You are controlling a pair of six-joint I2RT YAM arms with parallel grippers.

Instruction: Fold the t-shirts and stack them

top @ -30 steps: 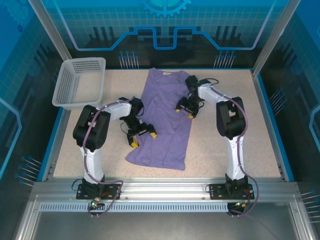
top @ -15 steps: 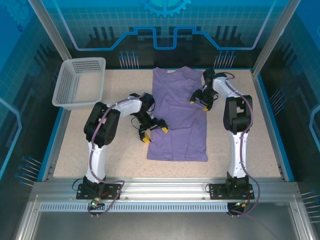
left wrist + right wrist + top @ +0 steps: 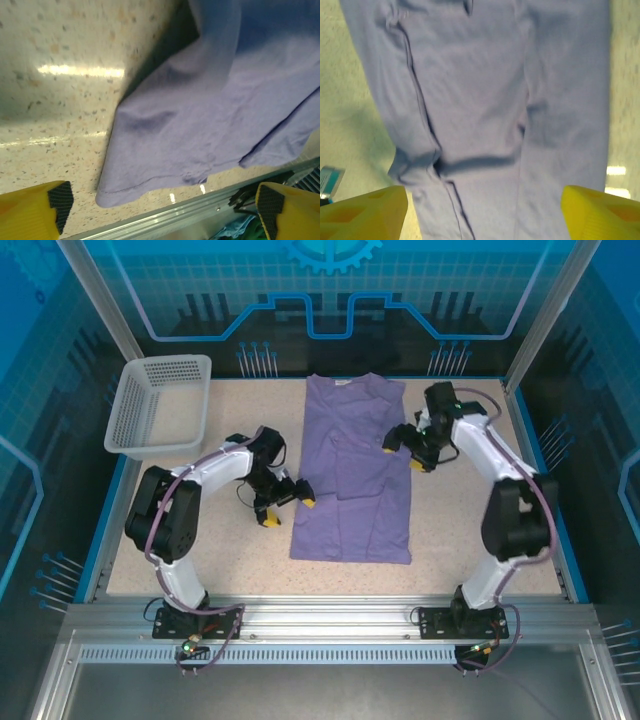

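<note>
The lavender t-shirt (image 3: 353, 480) will turn up a smooth back when I fold its hem toward the neck, because the sides (image 3: 372, 525) are folded in on top.
A lavender t-shirt (image 3: 355, 480) lies flat on the table as a long rectangle, sides folded in, neck label at the far end. My left gripper (image 3: 284, 505) hovers open just off the shirt's left edge, nothing between its yellow fingers (image 3: 35, 207). The left wrist view shows the shirt's hem corner (image 3: 200, 125) on the speckled table. My right gripper (image 3: 408, 448) stands open over the shirt's upper right edge. Folded cloth (image 3: 485, 100) lies below it, yellow fingertips (image 3: 367, 210) wide apart.
A pale mesh basket (image 3: 160, 405) stands at the back left of the table. Speckled table surface (image 3: 480, 510) lies bare to the right of the shirt and near the front edge. A metal rail (image 3: 200, 210) runs along the table's near side.
The shirt's slanted lower half was pulled rightward and now lies straight as a neat rectangle. Both grippers have let go and drawn back to the shirt's edges.
</note>
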